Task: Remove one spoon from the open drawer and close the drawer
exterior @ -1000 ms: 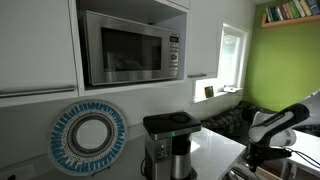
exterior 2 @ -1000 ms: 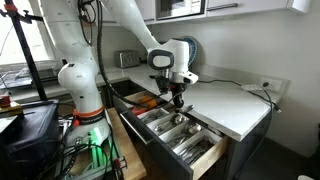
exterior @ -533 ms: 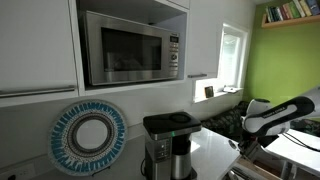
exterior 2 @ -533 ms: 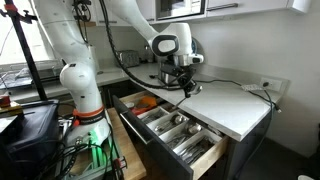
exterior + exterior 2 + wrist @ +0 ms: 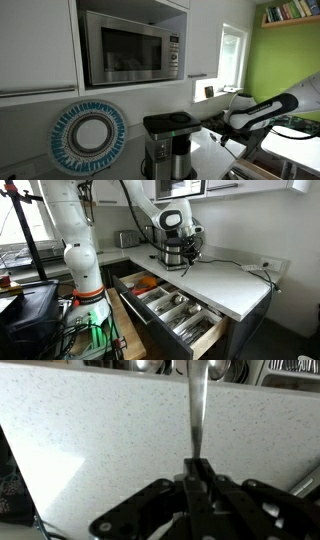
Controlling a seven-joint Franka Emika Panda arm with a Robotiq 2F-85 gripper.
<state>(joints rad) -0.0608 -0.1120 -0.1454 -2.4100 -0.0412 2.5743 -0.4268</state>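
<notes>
I should carry on lowering the spoon (image 5: 198,405) until it touches the counter and then let go, since it hangs above a clear part of the white speckled counter (image 5: 198,276).
My gripper (image 5: 198,468) is shut on the thin handle of a silvery metal spoon (image 5: 197,410), which hangs over the white speckled counter (image 5: 100,440) in the wrist view. In an exterior view the gripper (image 5: 187,258) is above the counter (image 5: 235,285), beside the black coffee maker (image 5: 172,250). The open drawer (image 5: 172,315) juts out below the counter and holds several utensils in a divided tray. In an exterior view the arm (image 5: 255,112) reaches in from the right behind the coffee maker (image 5: 168,140).
A microwave (image 5: 130,48) sits in the cabinet above. A round blue-and-white plate (image 5: 88,136) leans against the wall. A toaster (image 5: 127,239) stands at the back of the counter. The robot base (image 5: 85,275) and cables stand to the left of the drawer.
The gripper has risen out of the drawer with the spoon and moved back over the counter toward the coffee maker. The drawer has stayed open.
</notes>
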